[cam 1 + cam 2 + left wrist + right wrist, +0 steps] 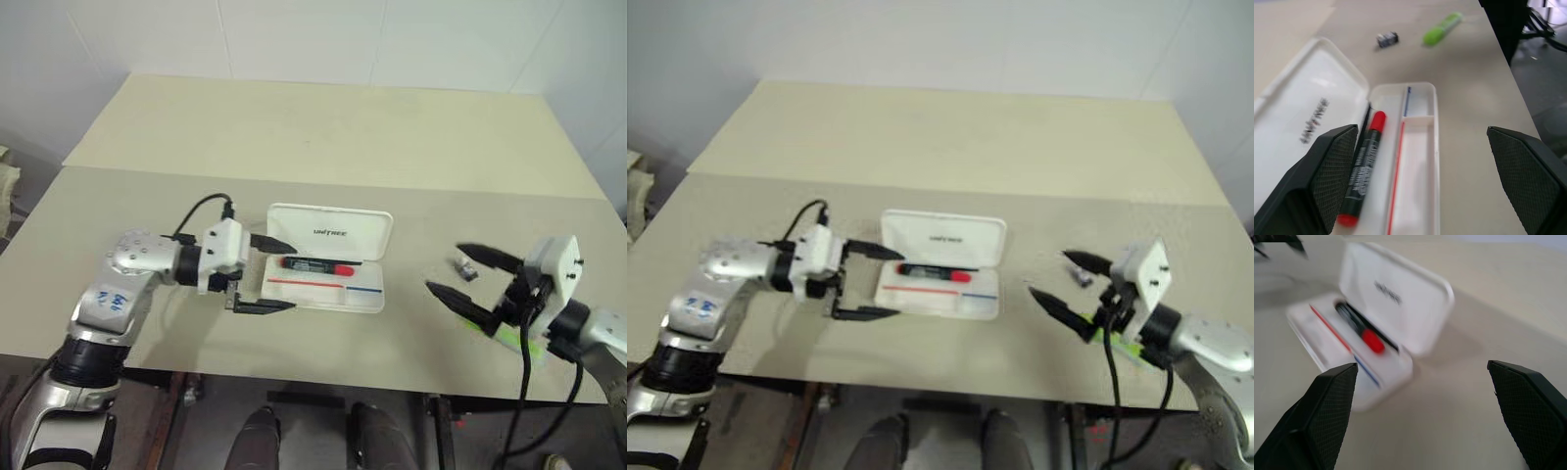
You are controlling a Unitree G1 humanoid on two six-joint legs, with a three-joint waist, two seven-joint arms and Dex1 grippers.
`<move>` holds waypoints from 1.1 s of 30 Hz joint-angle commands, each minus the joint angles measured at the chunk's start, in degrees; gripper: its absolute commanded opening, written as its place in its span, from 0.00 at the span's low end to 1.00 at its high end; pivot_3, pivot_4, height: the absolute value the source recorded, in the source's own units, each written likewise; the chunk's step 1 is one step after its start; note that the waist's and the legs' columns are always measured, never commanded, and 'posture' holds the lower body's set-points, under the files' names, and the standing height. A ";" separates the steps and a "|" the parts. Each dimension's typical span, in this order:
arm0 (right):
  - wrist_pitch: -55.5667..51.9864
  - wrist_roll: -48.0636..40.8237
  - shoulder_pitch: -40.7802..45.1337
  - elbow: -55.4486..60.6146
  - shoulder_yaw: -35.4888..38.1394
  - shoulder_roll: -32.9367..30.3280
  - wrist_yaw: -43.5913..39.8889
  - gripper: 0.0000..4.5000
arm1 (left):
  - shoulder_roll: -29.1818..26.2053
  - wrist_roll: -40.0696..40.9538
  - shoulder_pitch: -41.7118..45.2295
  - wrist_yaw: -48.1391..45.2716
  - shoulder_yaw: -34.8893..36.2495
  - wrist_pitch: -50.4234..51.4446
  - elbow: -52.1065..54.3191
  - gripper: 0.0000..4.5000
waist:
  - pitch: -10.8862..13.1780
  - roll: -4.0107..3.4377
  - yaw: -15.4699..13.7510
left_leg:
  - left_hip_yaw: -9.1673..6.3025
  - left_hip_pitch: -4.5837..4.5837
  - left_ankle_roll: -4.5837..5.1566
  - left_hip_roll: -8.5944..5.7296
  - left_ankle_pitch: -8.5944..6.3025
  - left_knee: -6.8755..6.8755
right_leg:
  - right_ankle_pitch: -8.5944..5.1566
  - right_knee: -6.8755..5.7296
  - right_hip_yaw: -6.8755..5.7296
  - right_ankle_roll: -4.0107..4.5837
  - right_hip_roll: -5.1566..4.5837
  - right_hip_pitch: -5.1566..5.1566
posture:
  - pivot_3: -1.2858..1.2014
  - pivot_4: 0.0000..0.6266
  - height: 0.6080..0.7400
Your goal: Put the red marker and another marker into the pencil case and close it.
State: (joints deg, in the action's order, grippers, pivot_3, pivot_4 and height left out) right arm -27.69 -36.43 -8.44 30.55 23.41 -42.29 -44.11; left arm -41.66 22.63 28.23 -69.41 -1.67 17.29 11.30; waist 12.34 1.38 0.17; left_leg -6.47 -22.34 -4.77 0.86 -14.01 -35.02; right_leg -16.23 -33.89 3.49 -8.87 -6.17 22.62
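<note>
The pencil case's front section (pixel 302 294) runs long and empty along the red strip, so the lime-green marker (pixel 517 340) will lie flat in there once I lower it.
The white pencil case (pixel 329 229) lies open at mid-table, its lid raised at the back. The red marker (pixel 318 264) rests inside the tray along the hinge side, red cap to the right; the left wrist view shows it too (pixel 1364 166). My left gripper (pixel 293 275) hovers open at the case's left end, holding nothing. The lime-green marker (pixel 507 336) lies on the table at the right, partly hidden under my right hand. My right gripper (pixel 443 266) stands open, pointing left toward the case, with nothing between its fingers.
A small dark clip-like object (pixel 464 267) lies on the table between the case and the right gripper. The table's front edge (pixel 313 377) runs close below both grippers. A seam (pixel 323 181) crosses the tabletop behind the case.
</note>
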 commanded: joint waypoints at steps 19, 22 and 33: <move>13.46 8.44 -13.43 -23.62 8.01 -4.19 -13.13 1.00 | -5.03 1.89 -1.95 -2.85 5.21 -4.09 -2.93 0.99 | 0.00 0.01 0.24 | 0.06 0.09 0.01 0.02 0.06 -0.07 | -0.25 0.08 0.02 0.49 0.01 -0.11 | 0.52 0.24 1.00; 15.13 9.47 -11.01 -28.76 7.04 -5.31 -15.12 1.00 | -5.05 1.48 -1.38 -3.42 4.84 -4.78 -3.78 0.99 | 0.00 0.01 0.27 | 0.09 0.09 0.00 0.00 0.06 -0.10 | -0.24 0.09 0.06 0.46 -0.01 -0.12 | 0.52 0.24 1.00; 16.97 10.49 -7.32 -31.82 3.62 -4.78 -18.37 0.47 | -5.56 1.14 0.59 -3.92 4.61 -5.71 -5.36 1.00 | 0.00 0.01 0.43 | 0.09 0.13 0.00 0.01 0.07 -0.08 | -0.24 0.01 0.07 0.45 0.01 -0.11 | 0.52 0.24 1.00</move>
State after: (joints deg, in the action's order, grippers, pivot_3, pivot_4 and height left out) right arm -11.24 -25.26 -15.92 -1.92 27.18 -46.99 -61.66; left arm -46.18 24.12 27.80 -73.08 2.13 12.45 5.94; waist 12.34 1.39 0.59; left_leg -6.37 -22.20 -4.78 0.87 -13.94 -35.10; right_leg -16.47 -33.88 3.56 -8.41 -6.16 22.51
